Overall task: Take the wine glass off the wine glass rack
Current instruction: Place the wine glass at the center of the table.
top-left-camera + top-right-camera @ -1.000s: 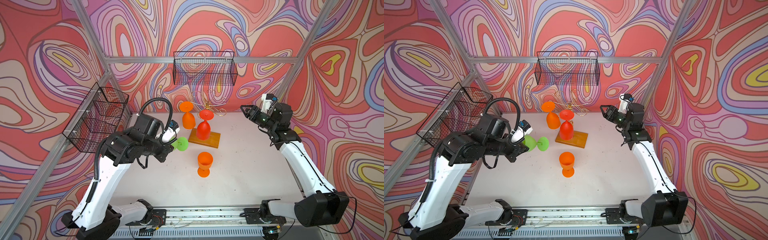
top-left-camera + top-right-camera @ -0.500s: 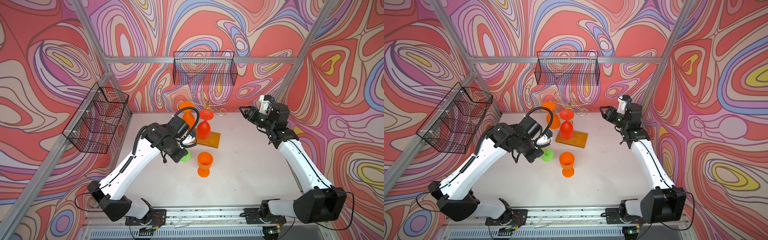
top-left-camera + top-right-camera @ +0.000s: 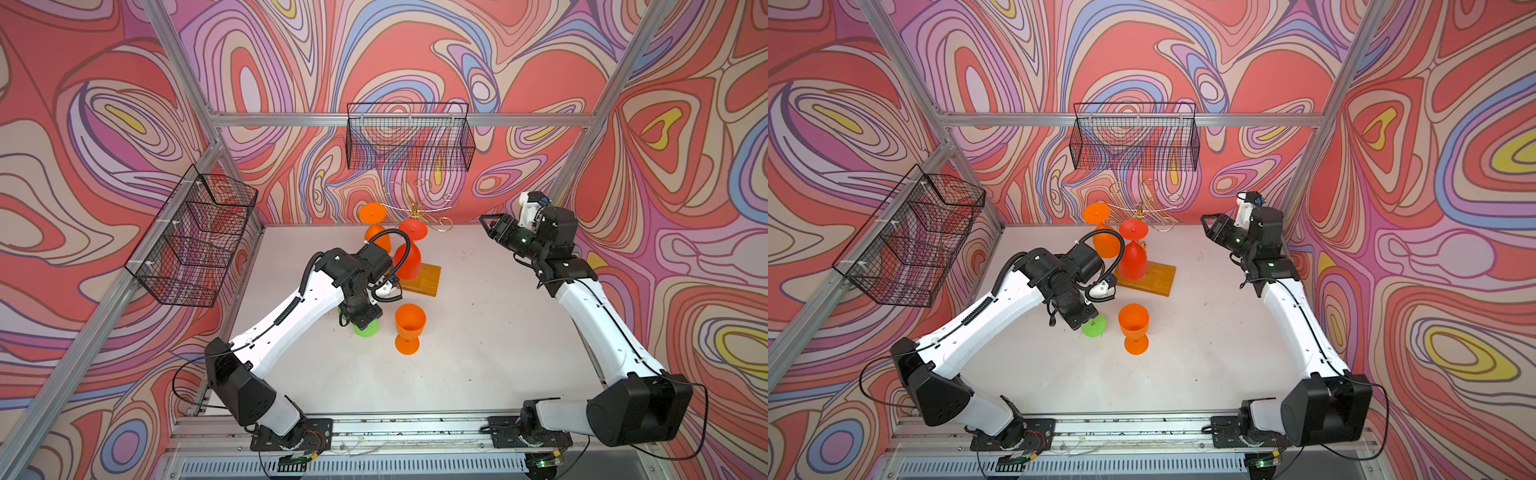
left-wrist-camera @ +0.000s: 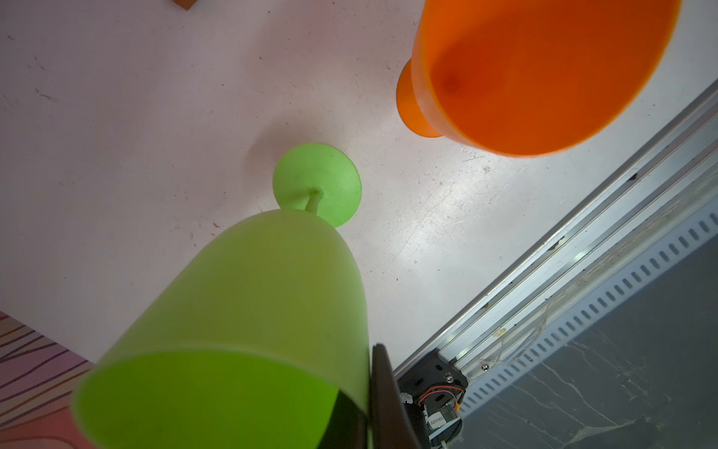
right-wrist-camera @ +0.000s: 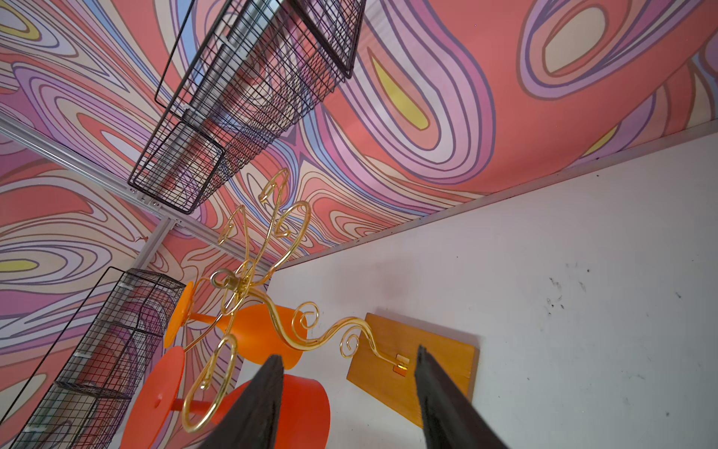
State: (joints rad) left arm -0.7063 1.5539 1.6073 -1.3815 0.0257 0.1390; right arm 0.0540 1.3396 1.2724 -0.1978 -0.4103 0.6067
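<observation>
The green foot [image 3: 366, 328] faces down over open white table [image 3: 370, 342], so the robot's left gripper should keep lowering the glass and let go once the foot stands flat.
My left gripper [image 3: 360, 318] is shut on the rim of a green wine glass [image 4: 252, 311]. The glass hangs upright with its foot [image 4: 316, 184] down at the white table; contact cannot be told. One black finger [image 4: 384, 396] presses the outside of the rim. In both top views only the green foot [image 3: 1093, 325] shows under the wrist. The wine glass rack [image 3: 419, 208] is gold wire on a wooden base [image 3: 424, 280]. An orange glass [image 3: 376, 232] and a red glass [image 3: 409, 257] hang from it upside down. My right gripper [image 5: 347, 353] stands open, high at the back right, facing the rack.
An orange wine glass [image 3: 409, 328] stands upright on the table just right of the green one. Black wire baskets hang on the back wall [image 3: 409, 141] and the left wall [image 3: 191, 241]. An aluminium rail [image 3: 374, 428] runs along the table's front edge.
The left arm has turned the green glass from sideways to upright and lowered it beside the orange glass. The right arm has barely moved.
</observation>
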